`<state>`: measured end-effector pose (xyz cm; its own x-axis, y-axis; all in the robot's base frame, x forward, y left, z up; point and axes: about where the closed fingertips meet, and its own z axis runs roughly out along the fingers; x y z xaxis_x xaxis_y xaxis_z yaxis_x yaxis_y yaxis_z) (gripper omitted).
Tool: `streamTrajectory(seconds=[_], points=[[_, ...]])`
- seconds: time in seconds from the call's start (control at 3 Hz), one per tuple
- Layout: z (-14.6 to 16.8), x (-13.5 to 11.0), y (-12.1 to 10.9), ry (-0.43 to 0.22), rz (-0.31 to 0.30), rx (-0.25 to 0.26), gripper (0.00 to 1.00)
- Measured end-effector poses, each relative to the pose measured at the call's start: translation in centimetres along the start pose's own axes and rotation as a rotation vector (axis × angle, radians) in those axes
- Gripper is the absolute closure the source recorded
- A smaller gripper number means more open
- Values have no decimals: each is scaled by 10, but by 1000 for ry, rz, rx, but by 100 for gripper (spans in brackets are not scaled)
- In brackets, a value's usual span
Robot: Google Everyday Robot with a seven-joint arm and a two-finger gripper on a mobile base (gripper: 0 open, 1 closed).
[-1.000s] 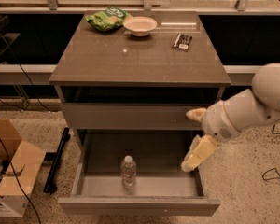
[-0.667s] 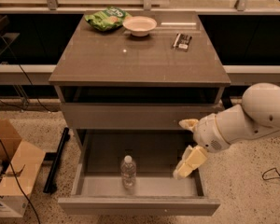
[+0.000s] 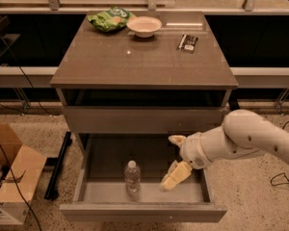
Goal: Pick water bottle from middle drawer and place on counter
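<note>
The upright water bottle (image 3: 132, 175) has my spread fingers open toward it, so my gripper should keep going across the drawer's bottom until the fingers are on both sides of its body (image 3: 133, 181), and then close.
The water bottle (image 3: 132, 176), clear with a white cap, stands upright on the floor of the open middle drawer (image 3: 144, 211), a little left of centre. My gripper (image 3: 172, 161) reaches into the drawer from the right on a white arm. Its cream fingers are spread apart, one (image 3: 177, 140) up near the drawer's back, the other (image 3: 175, 177) lower and just right of the bottle. It holds nothing. The counter (image 3: 139, 57) is the glossy grey-brown top above the drawers.
On the counter's far edge lie a green chip bag (image 3: 108, 19), a white bowl (image 3: 144, 26) and a dark snack bar (image 3: 188, 41). A cardboard box (image 3: 9, 177) stands on the floor at left, with cables beside it. A black rail lies left of the cabinet.
My gripper has moved left and down into the drawer, from beside the cabinet's right edge to just right of the bottle. The bottle has not moved.
</note>
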<state>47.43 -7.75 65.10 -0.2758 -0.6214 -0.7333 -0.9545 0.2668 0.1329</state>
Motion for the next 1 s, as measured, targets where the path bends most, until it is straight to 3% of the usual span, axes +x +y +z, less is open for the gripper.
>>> streamTrajectory(seconds=[0.33,1.0], points=[[39,13,-4,5,40,-15,0],[109,16,-20,-29,90,-51,0]])
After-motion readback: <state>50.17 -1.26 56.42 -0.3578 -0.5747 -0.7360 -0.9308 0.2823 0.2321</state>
